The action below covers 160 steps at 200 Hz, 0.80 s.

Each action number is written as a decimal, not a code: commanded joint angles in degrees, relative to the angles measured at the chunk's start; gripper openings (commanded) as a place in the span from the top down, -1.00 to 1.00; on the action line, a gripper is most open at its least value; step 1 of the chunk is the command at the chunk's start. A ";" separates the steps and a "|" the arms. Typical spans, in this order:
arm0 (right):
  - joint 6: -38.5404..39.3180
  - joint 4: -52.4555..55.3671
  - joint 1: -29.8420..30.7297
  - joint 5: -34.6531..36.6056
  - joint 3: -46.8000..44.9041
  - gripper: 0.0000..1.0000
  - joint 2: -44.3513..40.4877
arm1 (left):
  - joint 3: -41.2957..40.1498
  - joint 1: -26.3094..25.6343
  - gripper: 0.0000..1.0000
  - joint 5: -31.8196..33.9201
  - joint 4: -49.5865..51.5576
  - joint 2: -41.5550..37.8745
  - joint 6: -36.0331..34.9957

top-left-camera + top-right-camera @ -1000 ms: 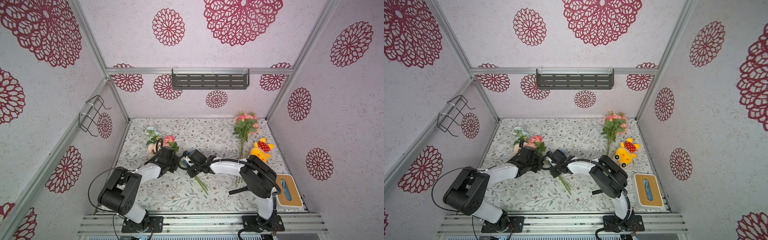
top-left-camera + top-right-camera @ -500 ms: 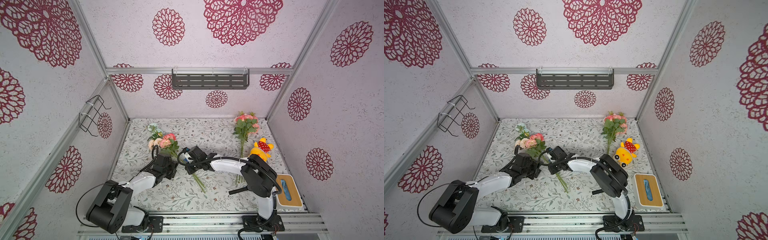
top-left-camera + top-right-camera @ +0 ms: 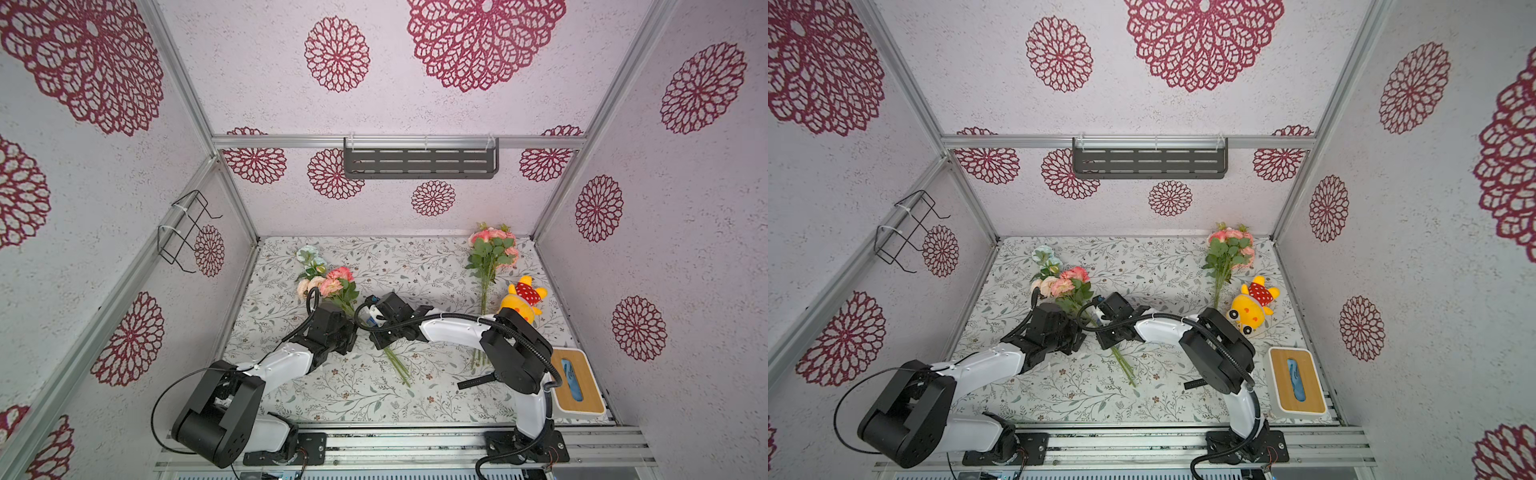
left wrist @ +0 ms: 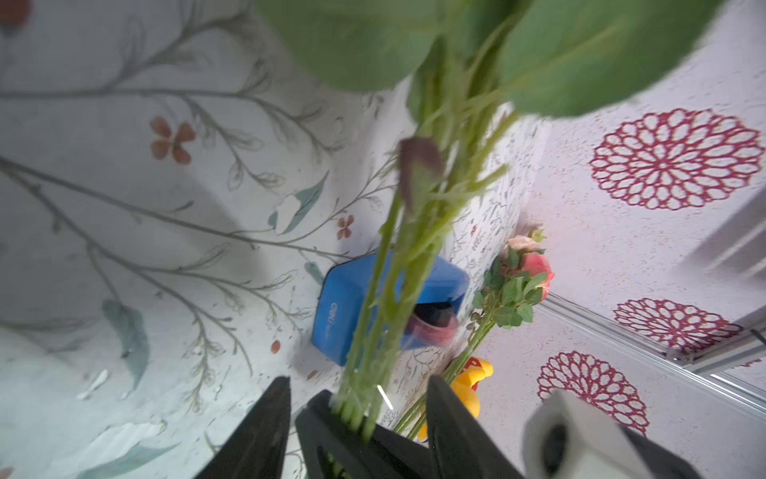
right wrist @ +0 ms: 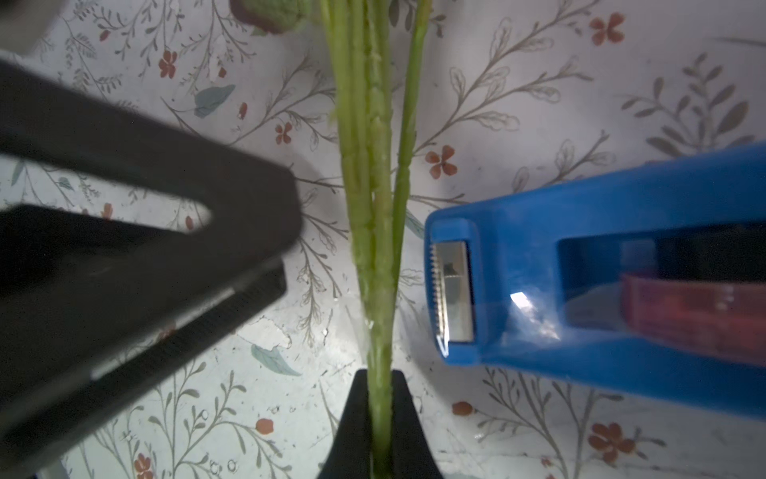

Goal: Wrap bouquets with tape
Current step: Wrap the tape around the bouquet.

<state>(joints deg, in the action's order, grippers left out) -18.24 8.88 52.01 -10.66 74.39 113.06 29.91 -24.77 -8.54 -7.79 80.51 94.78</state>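
Note:
I should close my left gripper on the stems (image 4: pixel 427 203) below the leaves, because only my right gripper holds the stems (image 5: pixel 376 347). This will free my right gripper for the blue tape dispenser.
A bouquet (image 3: pixel 332 284) of pink, peach and pale blue blooms lies left of centre on the floral mat, also seen in a top view (image 3: pixel 1067 282). My right gripper (image 5: pixel 380 394) is shut on its green stems (image 5: pixel 373 186). In a top view it (image 3: pixel 380 338) sits mid-stem. My left gripper (image 4: pixel 358 379) stands open, its jaws both just left of those stems and apart from them. It (image 3: pixel 351 334) is just left of the right one. The blue tape dispenser (image 5: pixel 580 257) stands on the mat beside the stems, also in the left wrist view (image 4: pixel 344 307). A second bouquet (image 3: pixel 490 249) lies at the back right.
A yellow plush toy (image 3: pixel 521 299) lies by the second bouquet's stems. At the front right are a wood-lidded tissue box (image 3: pixel 575 382) and a black wristwatch (image 3: pixel 476 380). A wire basket (image 3: pixel 187 232) hangs on the left wall and a grey shelf (image 3: pixel 419 158) on the back wall.
My left arm has swung its elbow toward the front and its jaws have drawn back a little to the front left. The blooms have shifted slightly right. The right gripper has stayed shut on the stems.

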 commanded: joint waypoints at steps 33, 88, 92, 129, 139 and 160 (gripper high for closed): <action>-1.45 -0.50 -0.37 -0.77 1.79 1.00 0.15 | 4.95 -0.36 -0.13 -0.48 1.95 0.79 -3.51; -1.35 -0.18 -0.41 -0.85 1.84 1.00 0.57 | 3.18 -0.45 -0.14 -2.11 -0.38 1.45 -1.09; -1.28 -0.18 -0.37 -0.88 1.86 1.00 0.63 | 3.49 -0.57 -0.14 -2.54 -0.32 1.91 -1.15; -1.01 -0.39 -0.32 -0.32 1.90 1.00 0.25 | 4.47 -0.87 -0.10 -3.43 -1.17 4.07 -1.35; -1.04 -0.60 -0.25 -0.33 1.69 1.00 0.16 | 5.08 -0.84 -0.10 -3.63 -0.89 4.65 -1.76; -0.93 -1.08 -0.15 -0.59 1.52 1.00 -0.42 | 5.77 -0.87 -0.09 -4.45 -1.22 6.40 -1.94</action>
<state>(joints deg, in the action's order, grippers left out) -18.68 8.91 52.01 -10.79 74.48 113.60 33.78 -25.36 -11.73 -7.81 85.30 93.03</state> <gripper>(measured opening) 0.084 0.549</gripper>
